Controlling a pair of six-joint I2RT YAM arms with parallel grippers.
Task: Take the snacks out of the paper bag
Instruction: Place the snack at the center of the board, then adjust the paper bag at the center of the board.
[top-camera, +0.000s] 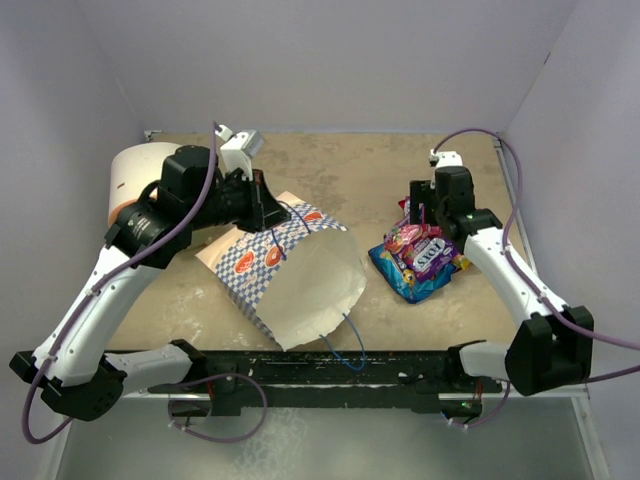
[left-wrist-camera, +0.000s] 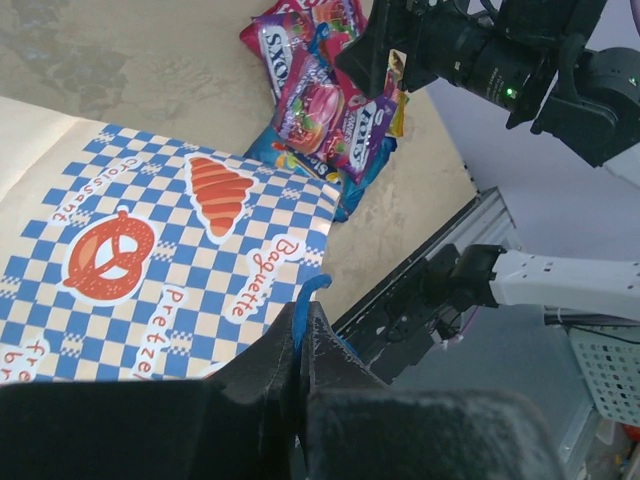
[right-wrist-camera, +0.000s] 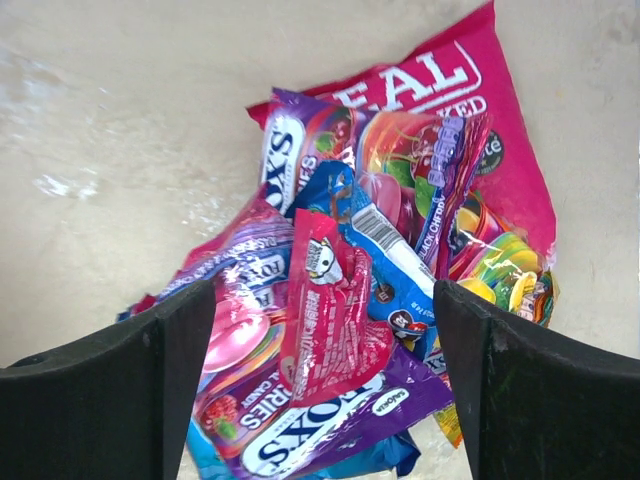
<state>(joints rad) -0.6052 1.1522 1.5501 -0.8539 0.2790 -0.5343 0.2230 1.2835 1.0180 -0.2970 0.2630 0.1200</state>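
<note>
Next, I set the paper bag upright with my left gripper before I let go of the blue cord handle (top-camera: 278, 244), because the bag is leaning with its opening (top-camera: 318, 285) toward the near black rail.
The paper bag (top-camera: 300, 275), blue-and-white checkered with a cream inside, lies tilted at the table's middle left. My left gripper (top-camera: 272, 215) is shut on its thin blue cord handle (left-wrist-camera: 300, 305), right at the bag's (left-wrist-camera: 150, 250) upper edge. The snacks (top-camera: 420, 255) lie heaped on the table to the right: a pink-red "REAL" packet (right-wrist-camera: 470, 110), purple and blue packets and a small red one (right-wrist-camera: 335, 310). My right gripper (top-camera: 418, 215) hangs open just above the snacks (right-wrist-camera: 380, 250), fingers wide either side of the small red packet, holding nothing. The snacks (left-wrist-camera: 330, 100) also show in the left wrist view.
A white-and-orange cylinder (top-camera: 128, 175) stands at the back left behind my left arm. The bag's second blue cord handle (top-camera: 345, 345) hangs over the black rail (top-camera: 330, 365) at the near edge. Walls close the table at the back and on both sides.
</note>
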